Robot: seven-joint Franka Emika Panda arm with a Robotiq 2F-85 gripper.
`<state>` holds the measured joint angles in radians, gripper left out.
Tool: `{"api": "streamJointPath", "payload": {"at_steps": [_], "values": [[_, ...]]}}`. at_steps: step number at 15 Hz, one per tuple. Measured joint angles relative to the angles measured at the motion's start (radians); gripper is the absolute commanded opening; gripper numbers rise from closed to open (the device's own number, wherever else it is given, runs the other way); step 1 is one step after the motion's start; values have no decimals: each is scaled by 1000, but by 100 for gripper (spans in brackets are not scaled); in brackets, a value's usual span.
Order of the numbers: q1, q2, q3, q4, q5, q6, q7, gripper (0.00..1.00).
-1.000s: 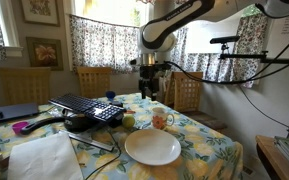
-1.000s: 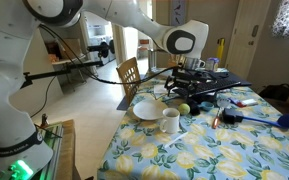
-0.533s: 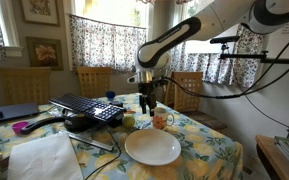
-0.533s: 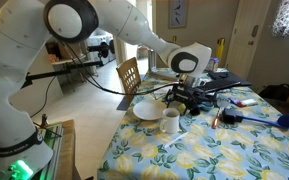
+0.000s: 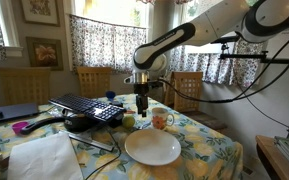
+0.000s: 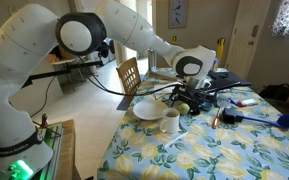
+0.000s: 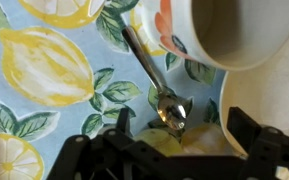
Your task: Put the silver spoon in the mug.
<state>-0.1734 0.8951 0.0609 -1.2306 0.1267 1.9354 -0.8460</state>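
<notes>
The open gripper is hanging above the tip of the silver spoon's bowl (image 7: 175, 121), so it should move toward the spoon's handle and go further down before it closes on the spoon's neck (image 7: 159, 84).
The silver spoon (image 7: 156, 80) lies flat on the lemon-print tablecloth in the wrist view, its bowl toward my fingers and its handle running up and left. The pale cream mug with orange-red decoration (image 7: 229, 30) stands upright just beside it; it also shows in both exterior views (image 5: 161, 120) (image 6: 170, 121). My gripper (image 7: 174, 135) is open, low over the table, with the spoon's bowl still below its fingers. It shows in both exterior views (image 5: 142, 106) (image 6: 187, 98). I cannot make out the spoon in the exterior views.
A white plate (image 5: 152, 148) (image 6: 147, 109) lies next to the mug. A small round greenish object (image 5: 129, 120) sits close to my gripper. A black rack (image 5: 89, 108) and a blue tool (image 5: 24, 127) lie further along the table. Chairs stand behind.
My gripper has come down from above the table to just over the spoon beside the mug. Mug, plate and spoon have not moved.
</notes>
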Motion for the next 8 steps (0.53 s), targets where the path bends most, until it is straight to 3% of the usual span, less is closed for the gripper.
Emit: {"api": "streamJointPath", "payload": {"at_steps": [8], "values": [[31,62,-2,74,-96,-161,2,100]]}}
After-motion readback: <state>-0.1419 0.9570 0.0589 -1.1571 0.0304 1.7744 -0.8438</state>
